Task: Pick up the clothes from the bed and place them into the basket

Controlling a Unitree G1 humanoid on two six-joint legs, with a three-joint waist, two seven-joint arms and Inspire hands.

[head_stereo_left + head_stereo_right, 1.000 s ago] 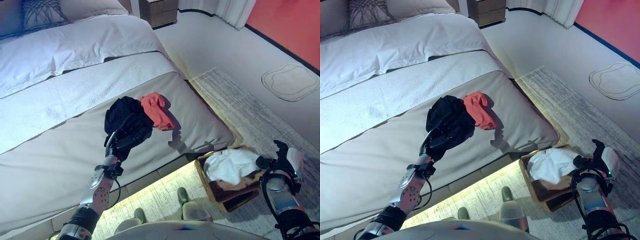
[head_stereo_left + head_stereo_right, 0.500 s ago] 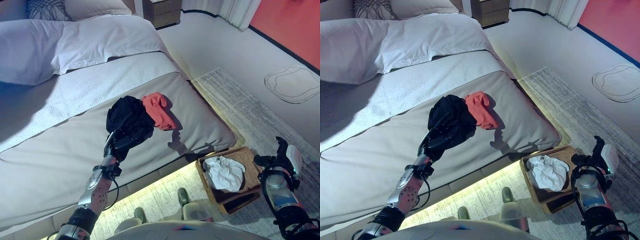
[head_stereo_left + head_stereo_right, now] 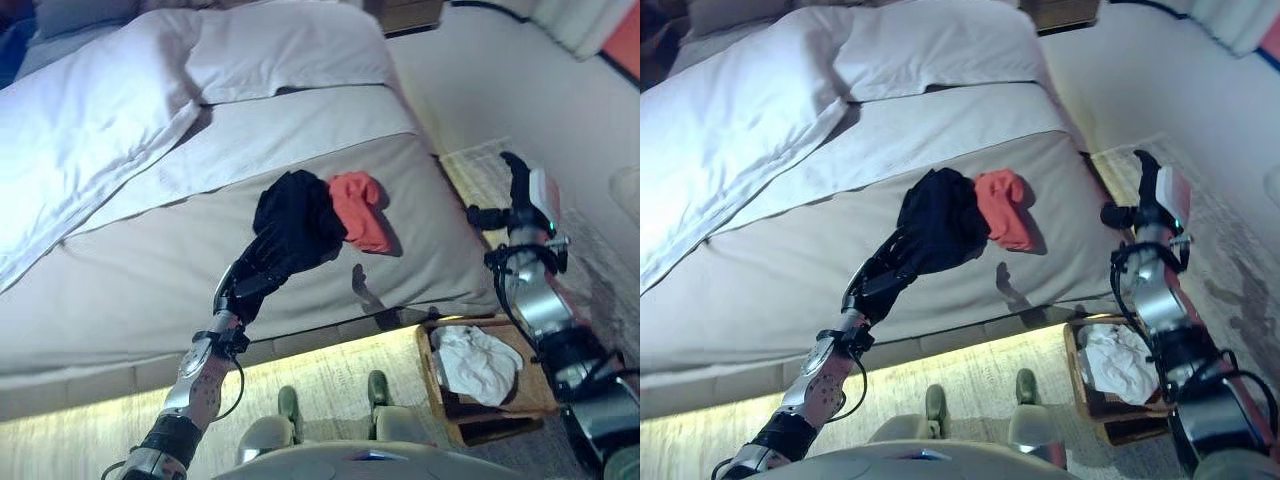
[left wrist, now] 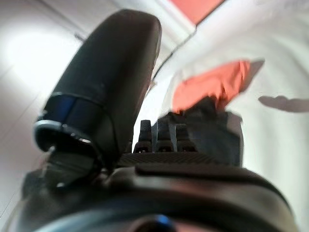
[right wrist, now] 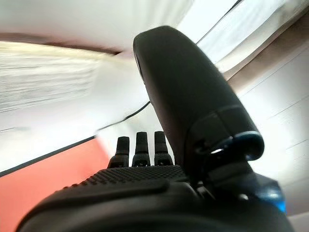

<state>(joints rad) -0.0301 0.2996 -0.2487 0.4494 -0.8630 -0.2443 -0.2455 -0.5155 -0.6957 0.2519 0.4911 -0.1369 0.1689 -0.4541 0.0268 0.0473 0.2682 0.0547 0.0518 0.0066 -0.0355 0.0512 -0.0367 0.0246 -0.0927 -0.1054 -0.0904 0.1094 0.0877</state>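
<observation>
The red garment (image 3: 361, 211) meets the black garment along just one side (image 3: 334, 211), so the red garment will come away alone when I lift it.
A black garment (image 3: 296, 211) lies bunched on the grey bed (image 3: 130, 280), with a red garment (image 3: 362, 207) touching its right side. My left hand (image 3: 262, 268) reaches onto the black garment's near edge with straight fingers, open; its wrist view shows the fingers (image 4: 159, 137) against the dark cloth (image 4: 215, 133) and the red cloth (image 4: 207, 87) beyond. My right hand (image 3: 520, 195) is raised over the bed's right corner, open and empty. The wicker basket (image 3: 533, 390) stands on the floor by the bed, with a white cloth (image 3: 475, 360) inside.
White pillows (image 3: 90, 130) and a folded white cover (image 3: 290, 45) fill the bed's far part. A pale rug (image 3: 330, 385) lies under the basket along the lit bed edge. A wooden nightstand (image 3: 410, 12) stands at the back.
The camera has turned left. My right hand rose from beside the basket to above the bed's corner, leaving the white cloth in the basket. My left hand stays at the black garment.
</observation>
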